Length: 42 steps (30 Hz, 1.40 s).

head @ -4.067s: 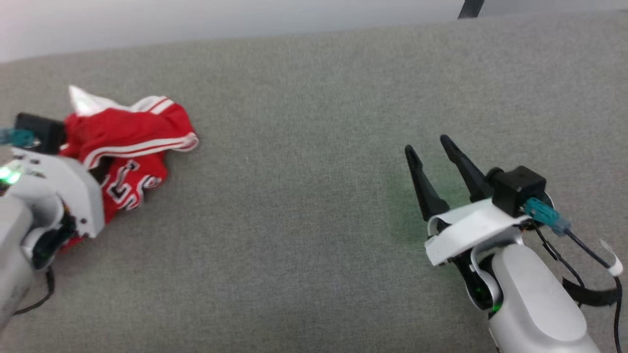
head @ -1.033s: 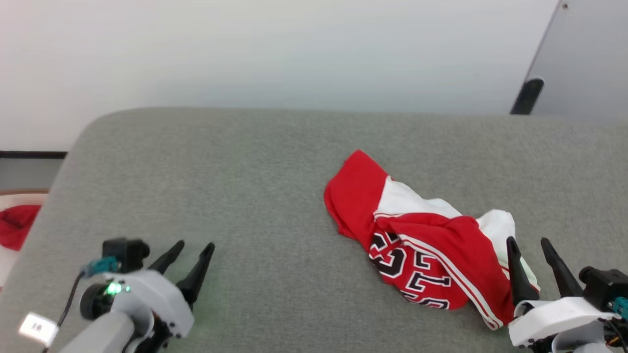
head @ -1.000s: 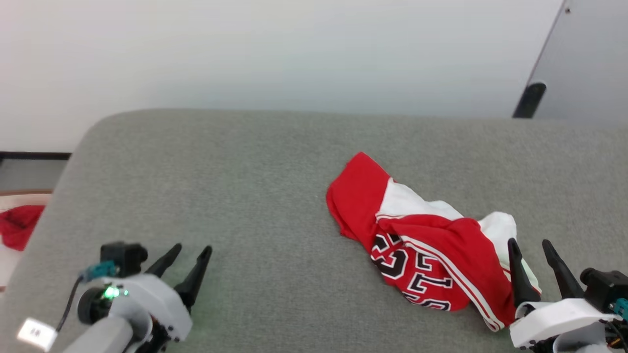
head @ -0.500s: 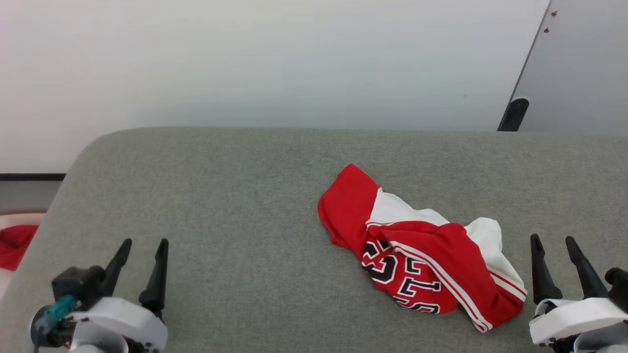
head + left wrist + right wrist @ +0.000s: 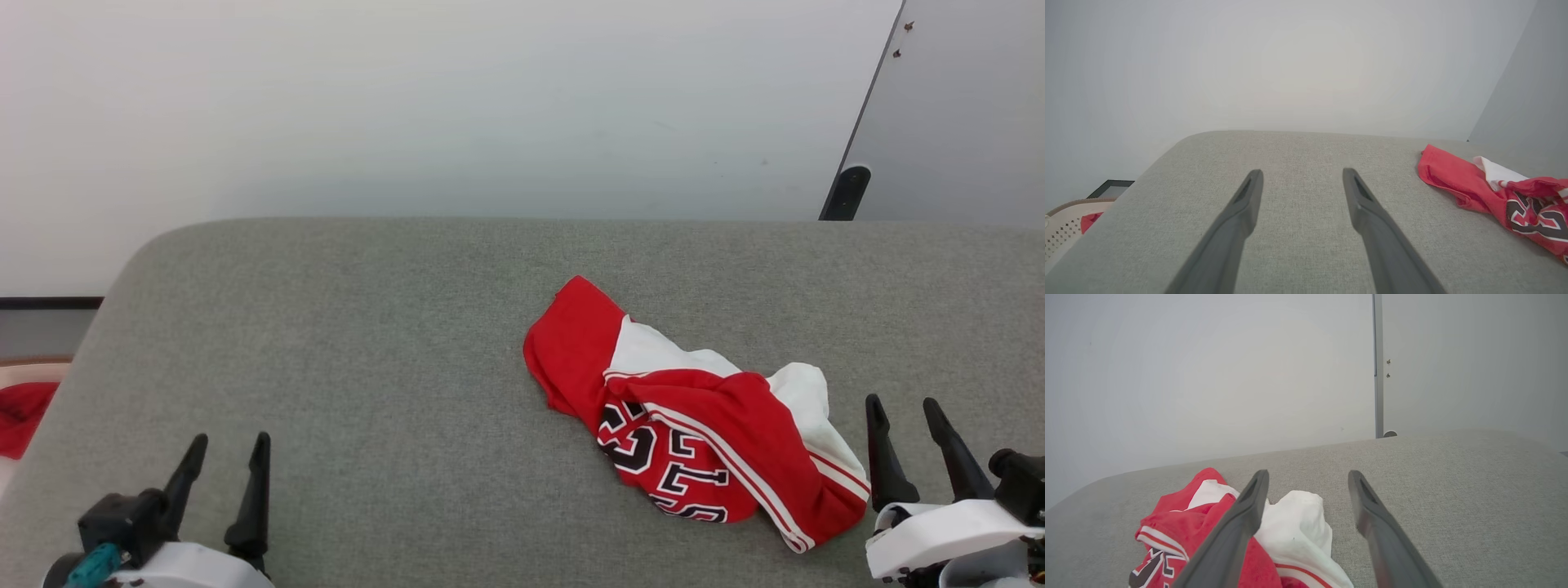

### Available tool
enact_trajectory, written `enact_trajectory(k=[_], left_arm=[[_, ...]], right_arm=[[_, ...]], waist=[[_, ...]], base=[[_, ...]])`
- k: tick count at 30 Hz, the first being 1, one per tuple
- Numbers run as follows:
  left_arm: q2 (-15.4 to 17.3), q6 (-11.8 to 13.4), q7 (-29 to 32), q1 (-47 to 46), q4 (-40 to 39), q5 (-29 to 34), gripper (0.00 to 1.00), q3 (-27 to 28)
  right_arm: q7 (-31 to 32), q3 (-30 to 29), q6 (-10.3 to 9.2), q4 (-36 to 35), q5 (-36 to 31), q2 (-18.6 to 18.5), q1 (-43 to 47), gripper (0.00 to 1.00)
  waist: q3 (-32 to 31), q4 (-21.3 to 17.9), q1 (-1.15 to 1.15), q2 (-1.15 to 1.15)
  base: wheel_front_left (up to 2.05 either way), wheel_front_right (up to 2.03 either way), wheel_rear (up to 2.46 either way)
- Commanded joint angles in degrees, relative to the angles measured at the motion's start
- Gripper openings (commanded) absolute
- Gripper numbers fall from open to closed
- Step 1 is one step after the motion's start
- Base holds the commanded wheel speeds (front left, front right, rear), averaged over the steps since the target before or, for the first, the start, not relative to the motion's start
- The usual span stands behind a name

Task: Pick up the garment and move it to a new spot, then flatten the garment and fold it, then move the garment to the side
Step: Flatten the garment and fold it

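I expect the garment (image 5: 686, 421) to fall open and hang when I pick it up by the white sleeves, because the red fold (image 5: 735, 412) is lying loosely over the letters.
The garment (image 5: 694, 416) is a red jersey with white sleeves, striped trim and black white-outlined letters. It lies crumpled right of centre on the grey surface (image 5: 367, 343). My right gripper (image 5: 904, 402) stands open just right of the bunched cloth, nothing between its fingers. In the right wrist view the garment (image 5: 1208, 522) lies left of and under the left finger (image 5: 1241, 522). My left gripper (image 5: 229, 445) is open at the lower left, well away from the cloth. The left wrist view has the garment (image 5: 1494, 188) at the right edge, beyond my open gripper (image 5: 1302, 173).
A small red scrap (image 5: 20, 412) lies off the surface's left edge, in a pale perforated basket (image 5: 1061, 224). A white wall stands behind, with a grey panel (image 5: 963, 114) and a dark post (image 5: 845, 192) at the back right. Bare grey surface spreads left of the garment.
The head camera has tilted up. My left gripper drew back toward the lower left and straightened. My right gripper backed off the garment's right edge. The garment itself went from the far left of the head view to right of centre.
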Motion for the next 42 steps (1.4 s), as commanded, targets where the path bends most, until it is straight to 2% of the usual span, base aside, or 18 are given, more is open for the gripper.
enact_trajectory(k=[1, 19, 22, 25, 29, 37, 42], left_arm=[[-0.4, -0.4, 0.0, 0.3, 0.3, 0.6, 1.00, 0.6], [-3.1, -2.7, 0.0, -0.1, 2.1, 3.4, 1.00, 3.0], [-3.2, -3.2, 0.0, -0.3, 2.8, 3.1, 1.00, 2.0], [-2.0, -4.0, 1.5, -3.9, 3.1, 2.8, 1.00, -0.6], [0.8, -4.4, 8.6, -13.2, 3.1, 1.0, 1.00, -8.6], [9.0, -4.4, 24.0, -40.8, 5.4, -11.8, 1.00, -32.3], [10.5, -4.4, 31.9, -54.1, 10.2, -21.6, 1.00, -43.5]], right_arm=[[-0.3, 0.1, -0.08, 0.2, 0.4, 0.2, 0.4, 1.00], [-0.3, 1.4, -0.08, 0.9, 0.6, 0.5, -0.5, 1.00], [-0.3, 1.7, -0.08, 1.0, 0.7, 0.7, -0.8, 1.00], [-0.3, 1.8, -0.08, 0.6, 0.9, 1.2, -1.4, 1.00], [-0.3, 1.8, -0.08, -0.8, 0.8, 2.0, -2.8, 1.00], [-0.3, 3.1, -0.08, -3.6, 0.2, 5.1, -7.5, 1.00], [-0.3, 3.8, -0.08, -4.1, 0.4, 6.3, -10.0, 1.00]], waist=[[0.0, 0.0, 0.00, 0.00], [0.2, -0.1, 0.00, 0.00], [0.5, -0.4, 0.00, 0.00], [1.3, -1.0, 0.00, 0.00], [4.3, -2.6, 0.00, 0.00], [14.8, -9.4, 0.00, 0.00], [19.2, -14.3, 0.00, 0.00]], base=[[0.00, 0.00, 0.00], [0.00, 0.00, 0.00], [0.00, 0.00, 0.00], [0.00, 0.00, 0.00], [0.00, 0.00, 0.00], [0.00, 0.00, 0.00], [0.00, 0.00, 0.00]])
